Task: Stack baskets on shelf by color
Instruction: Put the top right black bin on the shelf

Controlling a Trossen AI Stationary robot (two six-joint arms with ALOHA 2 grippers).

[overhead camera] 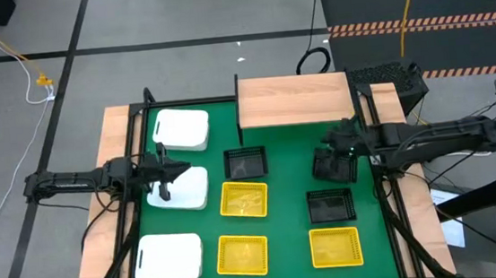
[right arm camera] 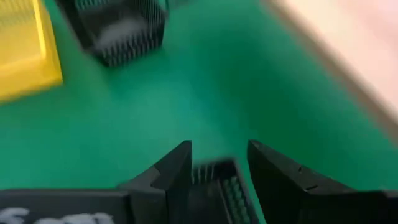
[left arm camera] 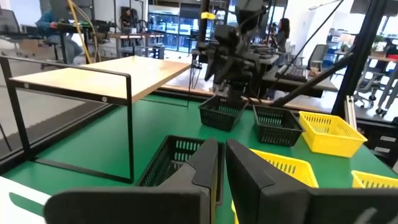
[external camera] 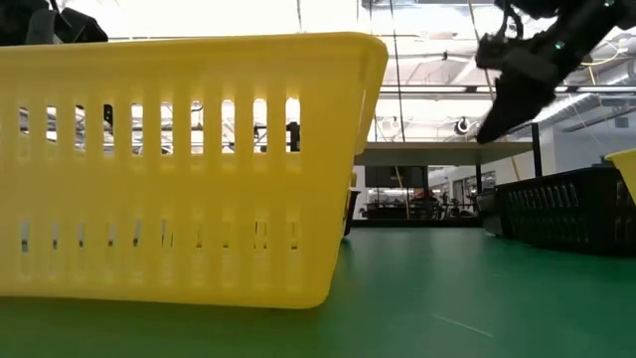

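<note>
I keep lowering my right gripper's open fingers until they straddle the basket's rim (right arm camera: 242, 178), then close them, because the black basket's side (right arm camera: 234, 198) lines up with the gap between them.
Three white baskets lie along the table's left side (overhead camera: 181, 129), (overhead camera: 180, 188), (overhead camera: 168, 257). Three yellow mesh baskets (overhead camera: 244, 199), (overhead camera: 243, 255), (overhead camera: 337, 246) sit on the near half. One black basket (overhead camera: 246, 162) rests at mid-table and another (overhead camera: 330, 206) to its right. My right gripper (overhead camera: 335, 152) is open above the third black basket (overhead camera: 330, 168), near the wooden shelf (overhead camera: 294, 99). My left gripper (overhead camera: 172, 171) hovers shut over the middle white basket, pointing level toward the table's right. My right gripper points at the black basket with its two fingers apart, coming from above. The basket (left arm camera: 222, 112) stands below the fingers, on the green mat, in front of the shelf's right end.
The shelf's thin black legs (left arm camera: 130, 124) stand on the mat's far edge, with open green mat (overhead camera: 286, 167) in front of it. A yellow basket (external camera: 179, 169) fills the low view's left. Black frame rails (overhead camera: 137, 158) run along both table sides.
</note>
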